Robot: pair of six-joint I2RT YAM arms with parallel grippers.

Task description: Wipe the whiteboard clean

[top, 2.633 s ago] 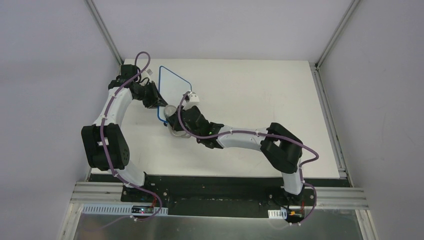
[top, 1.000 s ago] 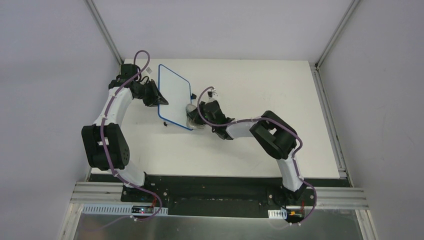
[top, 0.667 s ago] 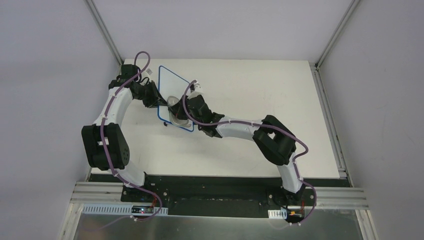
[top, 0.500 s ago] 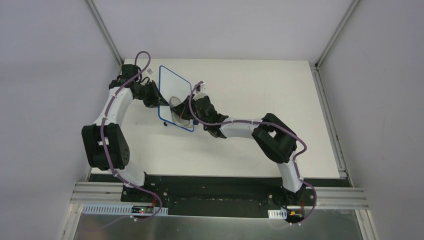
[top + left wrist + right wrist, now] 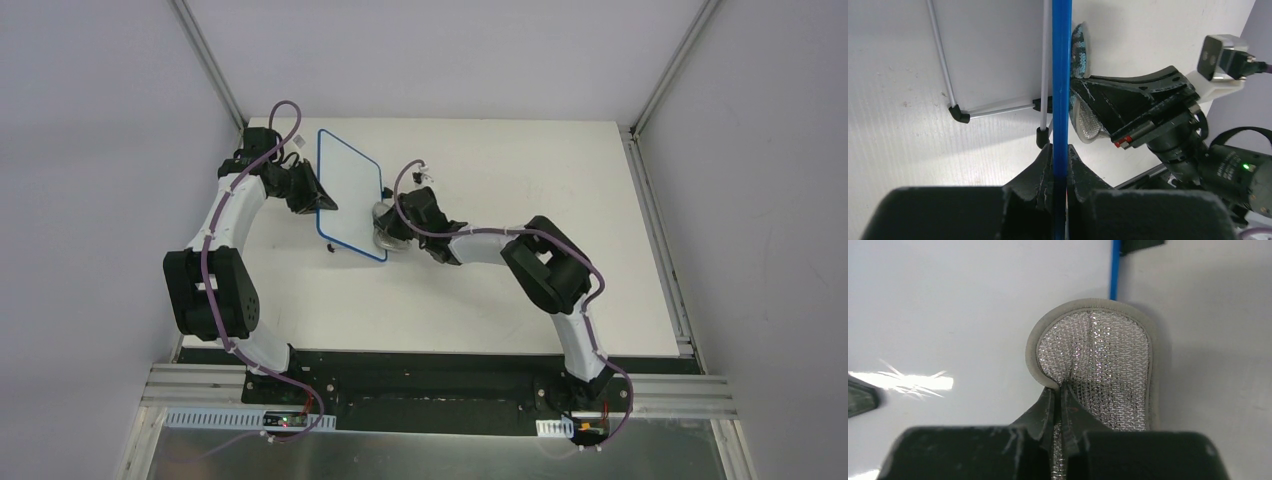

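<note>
My right gripper has the eraser pad overhanging the blue rim (image 5: 386,249) near the whiteboard's lower corner, so I'll turn back and wipe up toward the whiteboard's upper corner (image 5: 376,168).
The whiteboard (image 5: 350,193), white with a blue rim, stands tilted at the table's back left; its face shows no writing. My left gripper (image 5: 322,203) is shut on its left rim, seen edge-on in the left wrist view (image 5: 1061,75) between my fingers (image 5: 1060,150). My right gripper (image 5: 392,222) is shut on a silver mesh eraser pad (image 5: 382,228) at the board's lower right edge. In the right wrist view the pad (image 5: 1108,355) lies half over the blue rim (image 5: 1116,275), beside the white face (image 5: 973,305), pinched by my gripper (image 5: 1061,390). The pad's blue underside (image 5: 1079,47) touches the board.
The white table (image 5: 520,180) stretches to the right of both arms. Grey walls and metal frame posts (image 5: 210,60) close in the back and sides. The board's thin wire stand with black feet (image 5: 959,116) shows behind it in the left wrist view.
My right gripper has swept the pad from the middle of the board's face rightward to its lower right edge. The left gripper has kept its hold on the rim.
</note>
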